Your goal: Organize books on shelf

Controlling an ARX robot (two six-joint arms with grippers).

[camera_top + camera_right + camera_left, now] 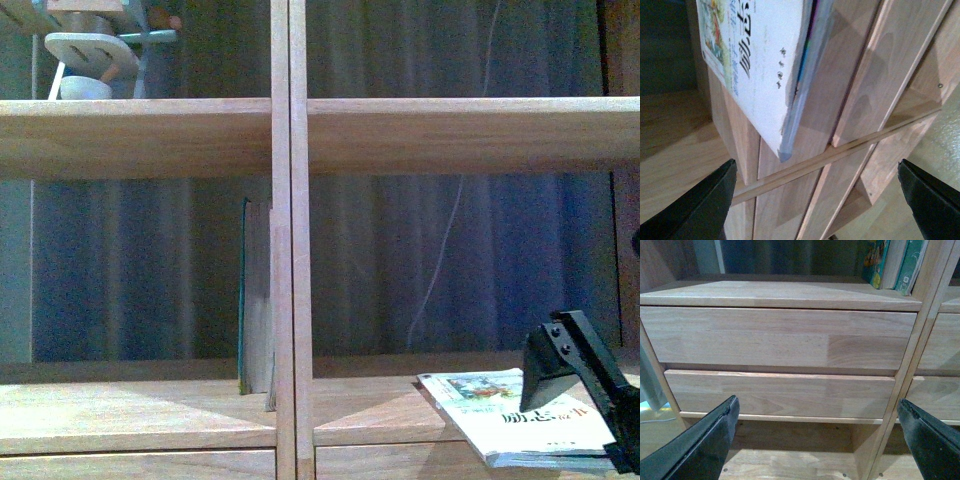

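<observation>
My gripper will carry the white paperback (pixel 520 418), and it will stay flat and closed, because the overhanging corner (pixel 493 457) sticks out straight past the shelf's front edge.
The light-wood shelf (pixel 290 135) fills the front view, split by a central divider. A teal-covered book (pixel 243 300) stands upright with another against the divider in the lower left compartment; both also show in the left wrist view as upright books (pixel 892 262). A thin white paperback (pixel 510 415) with a black Chinese title lies flat on the right compartment's floor, its corner (pixel 782 150) overhanging the front edge. My right gripper (pixel 575 365) hovers open just above and in front of this paperback, holding nothing (pixel 817 200). My left gripper (pixel 817 440) is open and empty, facing the drawer fronts (pixel 780 337) below the standing books.
A white wooden ornament (pixel 90 55) sits on the upper left shelf. A thin cable (pixel 450 230) hangs behind the right compartment in front of a dark curtain. Pale floor (pixel 935 145) shows below the shelf's drawers.
</observation>
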